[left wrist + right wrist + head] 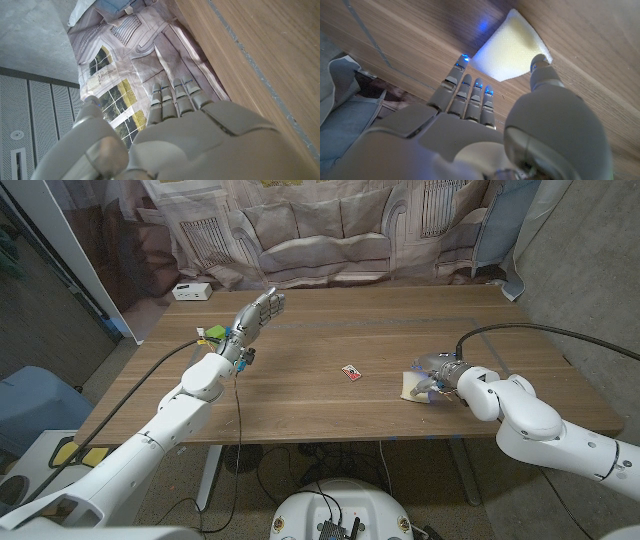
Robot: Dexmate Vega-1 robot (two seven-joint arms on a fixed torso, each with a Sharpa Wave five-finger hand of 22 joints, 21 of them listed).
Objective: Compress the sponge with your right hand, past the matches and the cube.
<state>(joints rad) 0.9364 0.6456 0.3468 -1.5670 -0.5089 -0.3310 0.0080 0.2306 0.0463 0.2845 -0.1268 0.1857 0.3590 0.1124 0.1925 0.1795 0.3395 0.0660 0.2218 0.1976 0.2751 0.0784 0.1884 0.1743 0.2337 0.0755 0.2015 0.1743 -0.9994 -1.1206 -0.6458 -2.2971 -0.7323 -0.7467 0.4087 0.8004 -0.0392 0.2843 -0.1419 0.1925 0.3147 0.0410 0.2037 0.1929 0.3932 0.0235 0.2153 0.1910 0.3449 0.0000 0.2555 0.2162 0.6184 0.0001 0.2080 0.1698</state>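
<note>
The pale yellow sponge (pixel 414 389) will buckle and fold between the robot's fingers and thumb when the robot squeezes and lifts, because the sponge has a thin, curving edge (pixel 534 33).
A pale yellow sponge (pixel 408 386) (pixel 511 47) lies on the wooden table (pixel 330 330) at the right front. My right hand (pixel 436 376) (pixel 485 120) is right beside it, fingers apart. In the right wrist view its fingertips (pixel 461 64) reach one edge of the sponge and the thumb touches another corner; the sponge keeps its full shape. A small red matchbox (pixel 351 372) lies left of the sponge, mid-table. A multicoloured cube (pixel 213 333) sits at the left. My left hand (pixel 254 316) (pixel 180 135) hangs above the table near the cube with its fingers stretched out, holding nothing.
A white box (pixel 190 291) stands at the table's back left corner. A printed curtain (pixel 330 225) hangs behind the table. Black cables run along both arms. The table's front edge is close to the sponge.
</note>
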